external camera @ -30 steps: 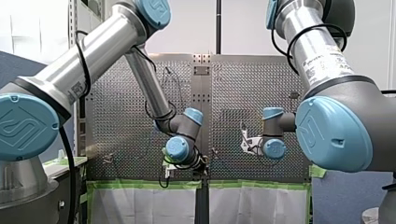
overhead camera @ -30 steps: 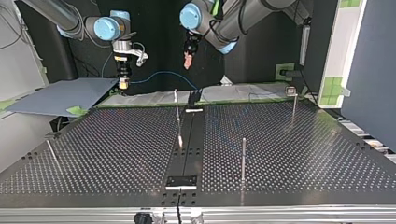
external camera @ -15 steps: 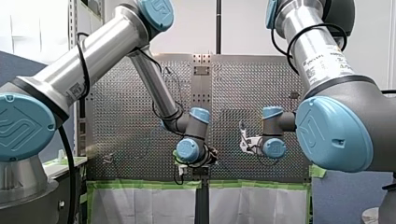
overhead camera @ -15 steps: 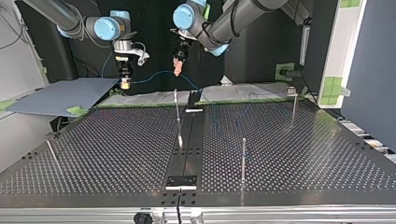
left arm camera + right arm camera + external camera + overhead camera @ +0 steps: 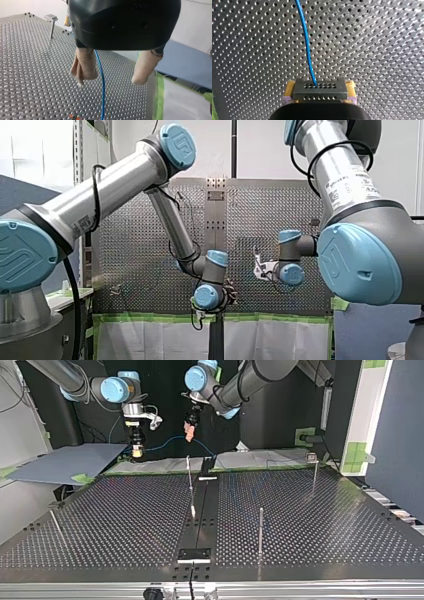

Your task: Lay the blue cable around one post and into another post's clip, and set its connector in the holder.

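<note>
The blue cable [image 5: 306, 37] comes out of the dark grey connector in a gentle curve [image 5: 311, 70]. The cable will bend near the connector when I carry it.
The blue cable [image 5: 175, 438] hangs in an arc beyond the far edge of the perforated table [image 5: 125, 510] in the top view. My right gripper [image 5: 135, 450] is shut on its dark grey connector [image 5: 320, 93], yellow pads [image 5: 289, 87] on both sides; the cable [image 5: 305, 37] leaves the connector ahead of it. My left gripper [image 5: 108, 82] stands open with beige pads [image 5: 83, 65], and the cable [image 5: 103, 95] runs between its fingers, close to one pad. In the top view it [image 5: 189, 435] hangs just above the cable's arc.
Thin metal posts stand on the table in the top view: one [image 5: 189, 472] near the middle, one [image 5: 260, 530] nearer the camera, one with a clip [image 5: 312, 457] at the right. A black plate [image 5: 195, 554] sits at the near edge. Green tape and a blue sheet [image 5: 65, 462] lie beyond.
My left arm swung toward the top view's left and lower in the front view, bringing its open gripper over the cable. My right gripper dropped slightly, still holding the connector.
</note>
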{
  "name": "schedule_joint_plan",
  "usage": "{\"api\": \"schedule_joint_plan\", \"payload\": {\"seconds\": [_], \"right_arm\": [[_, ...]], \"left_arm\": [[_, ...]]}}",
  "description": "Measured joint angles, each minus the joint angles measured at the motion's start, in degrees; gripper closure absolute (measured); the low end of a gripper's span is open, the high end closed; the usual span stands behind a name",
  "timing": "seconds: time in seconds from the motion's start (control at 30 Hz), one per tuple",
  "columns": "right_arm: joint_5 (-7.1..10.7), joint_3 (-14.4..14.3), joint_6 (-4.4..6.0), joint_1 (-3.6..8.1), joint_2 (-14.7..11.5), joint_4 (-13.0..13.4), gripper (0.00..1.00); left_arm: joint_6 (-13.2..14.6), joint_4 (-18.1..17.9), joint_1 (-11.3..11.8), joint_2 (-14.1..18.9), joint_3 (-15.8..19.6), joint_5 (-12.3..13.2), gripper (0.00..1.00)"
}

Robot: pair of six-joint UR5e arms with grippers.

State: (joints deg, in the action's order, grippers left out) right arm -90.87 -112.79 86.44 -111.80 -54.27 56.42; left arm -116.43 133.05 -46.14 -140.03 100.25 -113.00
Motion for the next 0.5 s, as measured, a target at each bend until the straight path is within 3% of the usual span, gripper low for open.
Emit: {"api": "schedule_joint_plan", "payload": {"seconds": [0.5], "right_arm": [[-0.02,-0.48,-0.43,-2.58,-0.29,-0.32,1.0]], "left_arm": [[-0.05,-8.01,1.59,-0.48,-1.49,-1.88,0.0]]}}
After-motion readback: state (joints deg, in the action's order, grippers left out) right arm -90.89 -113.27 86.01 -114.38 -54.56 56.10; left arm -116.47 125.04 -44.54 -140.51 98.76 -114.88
